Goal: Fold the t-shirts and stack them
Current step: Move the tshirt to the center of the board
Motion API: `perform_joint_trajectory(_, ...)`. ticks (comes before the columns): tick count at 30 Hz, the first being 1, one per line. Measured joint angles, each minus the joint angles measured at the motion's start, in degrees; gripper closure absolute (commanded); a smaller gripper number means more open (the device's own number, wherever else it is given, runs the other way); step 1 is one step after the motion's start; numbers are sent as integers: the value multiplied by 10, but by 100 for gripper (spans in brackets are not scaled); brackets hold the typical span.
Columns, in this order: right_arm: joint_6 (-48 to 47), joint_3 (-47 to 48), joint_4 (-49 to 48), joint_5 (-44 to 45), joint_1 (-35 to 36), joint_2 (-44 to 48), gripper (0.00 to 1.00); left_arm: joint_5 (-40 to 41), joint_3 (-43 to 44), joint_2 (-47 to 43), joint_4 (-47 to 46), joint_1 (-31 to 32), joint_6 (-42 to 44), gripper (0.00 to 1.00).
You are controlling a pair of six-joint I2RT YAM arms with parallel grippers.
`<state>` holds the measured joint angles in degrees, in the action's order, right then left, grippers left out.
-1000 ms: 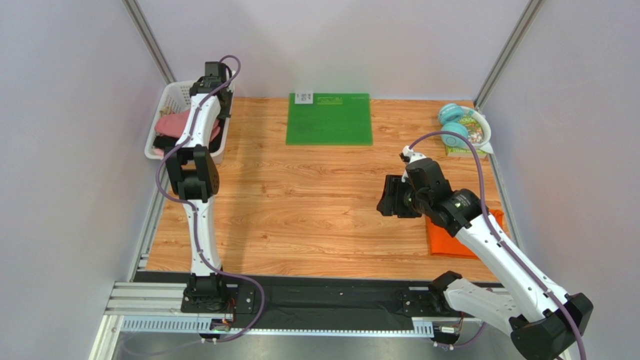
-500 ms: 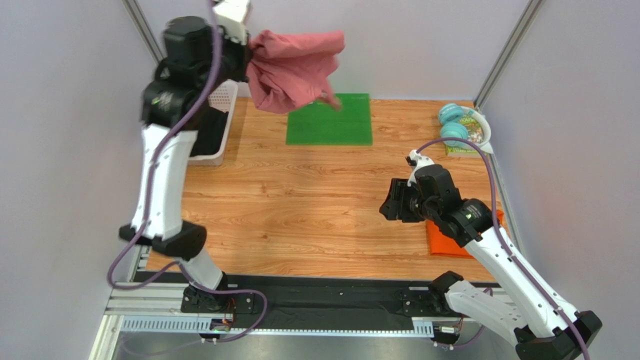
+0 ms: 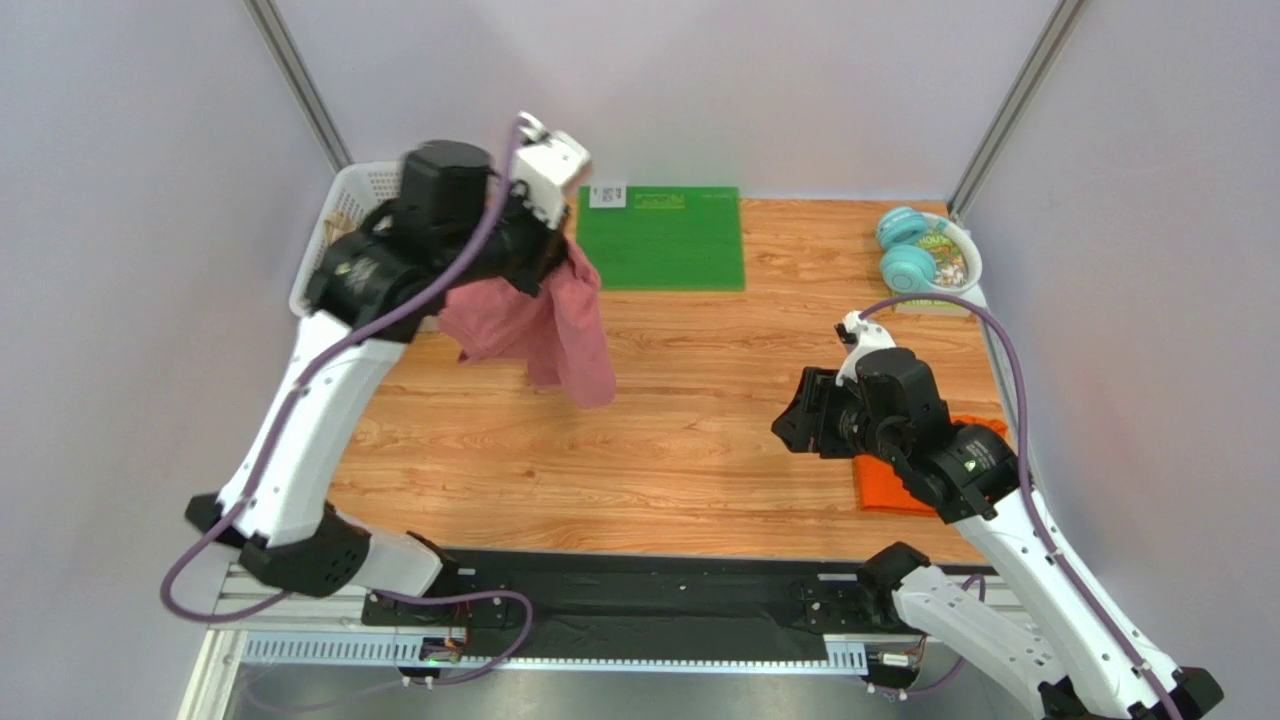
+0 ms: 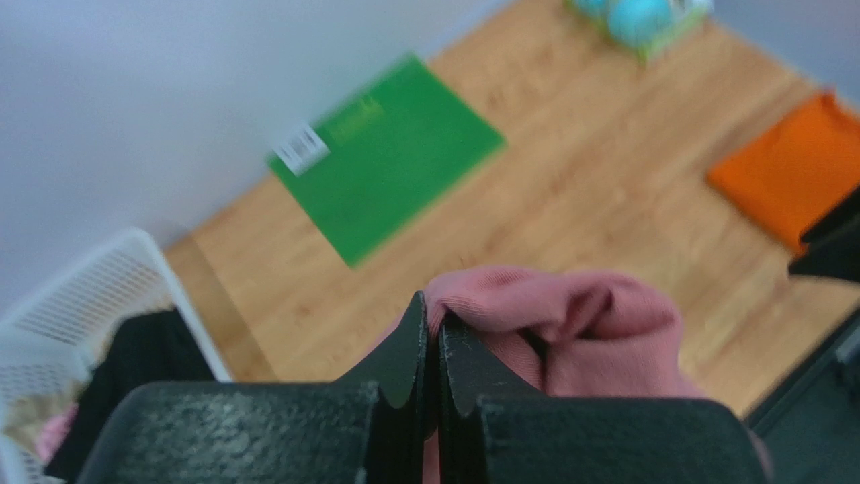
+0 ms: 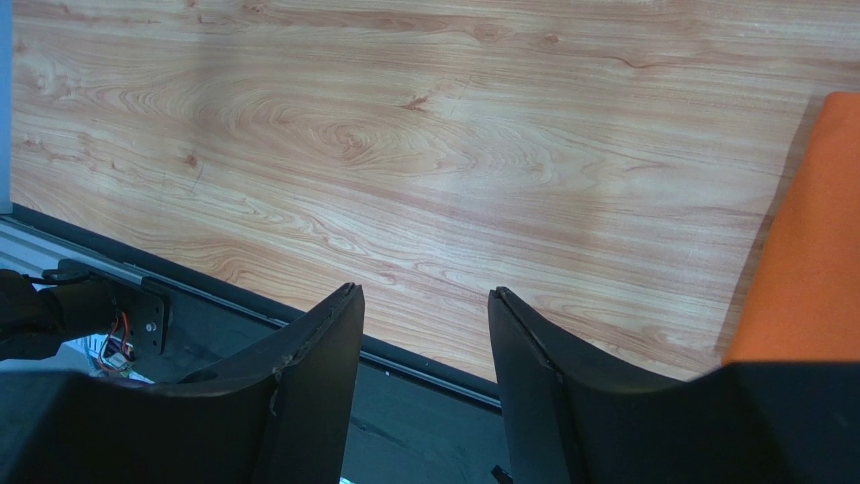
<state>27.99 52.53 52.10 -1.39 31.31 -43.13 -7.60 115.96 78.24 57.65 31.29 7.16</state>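
The pink t-shirt hangs bunched from my left gripper, a long way from my right gripper, so I should carry it to the table's middle and pass it over.
A dusty rose-pink t-shirt hangs bunched in the air over the left part of the table, pinched by my left gripper, which is shut on its cloth. The left wrist view shows the pink t-shirt squeezed between the closed fingertips. A folded bright orange t-shirt lies flat at the table's right side, partly hidden under my right arm; the orange t-shirt fills the right edge of the right wrist view. My right gripper hovers open and empty just left of it.
A white laundry basket holding dark and pink cloth stands at the far left. A green mat lies at the back centre. A pair of headphones with teal ear cups sits at the back right. A black rail runs along the near edge.
My left arm has pulled the pink t-shirt out of the basket, swung it up high, then moved it toward the table's left middle. The right gripper drifted slightly right and narrowed a little.
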Motion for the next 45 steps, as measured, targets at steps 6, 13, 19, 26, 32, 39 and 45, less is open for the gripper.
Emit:
perform_joint_trajectory(6,7,0,13,5,0,17,47,17,-59,73,56,52,14,100)
perform_joint_trajectory(13,9,0,19,5,0,20,47,12,-48,49,57,110,24,100)
perform_joint_trajectory(19,9,0,20,5,0,19,47,0,-49,47,71,146,31,100)
perform_joint_trajectory(26,9,0,20,5,0,19,47,-7,-122,48,57,153,30,100)
perform_joint_trajectory(32,9,-1,16,-28,5,19,48,-17,-181,110,51,155,16,100)
perform_joint_trajectory(39,14,-27,-26,-65,122,12,48,-3,-121,159,56,166,3,100)
perform_joint_trajectory(45,22,-4,-50,36,311,-125,31,31,-68,160,45,184,-5,100)
